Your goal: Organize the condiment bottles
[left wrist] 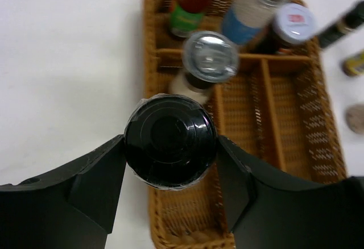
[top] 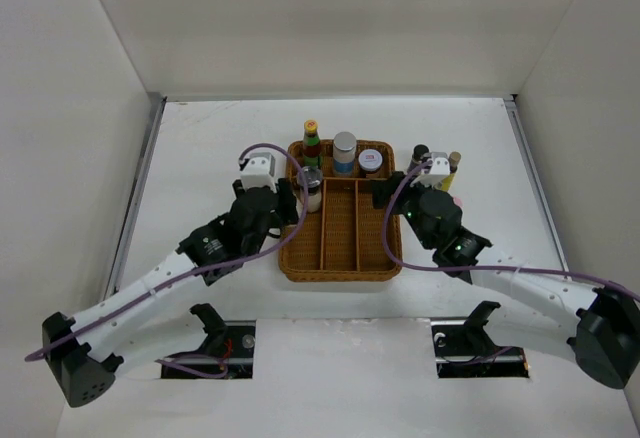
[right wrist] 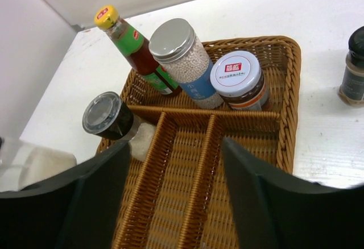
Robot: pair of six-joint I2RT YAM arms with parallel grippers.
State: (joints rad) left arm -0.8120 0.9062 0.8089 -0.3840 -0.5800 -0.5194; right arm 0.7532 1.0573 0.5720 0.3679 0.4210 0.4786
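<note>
The second shaker [top: 312, 190] fills the far end of the tray lane, so the robot's left gripper should pull back and set the black-lidded shaker down into the lane's near end [top: 304, 247].
My left gripper [left wrist: 170, 142] is shut on a black-lidded shaker [left wrist: 169, 146], held over the left rim of the wicker tray [left wrist: 149, 44]. A second shaker [left wrist: 209, 58] stands at the far end of the tray's left lane. In the back compartment are a green-labelled bottle with a yellow cap [right wrist: 132, 43], a grey-lidded jar [right wrist: 181, 53] and a white-lidded dark jar [right wrist: 239, 78]. My right gripper [right wrist: 175, 146] is open above the tray's right side with nothing between its fingers. Outside the tray to the right stand a small dark bottle [top: 419, 155] and a yellow one [top: 453, 163].
The tray [top: 340, 270] sits mid-table between both arms; its middle and right lanes hold nothing. A pink-capped item [top: 456, 199] lies by my right wrist. White walls close in the table at the back and on both sides.
</note>
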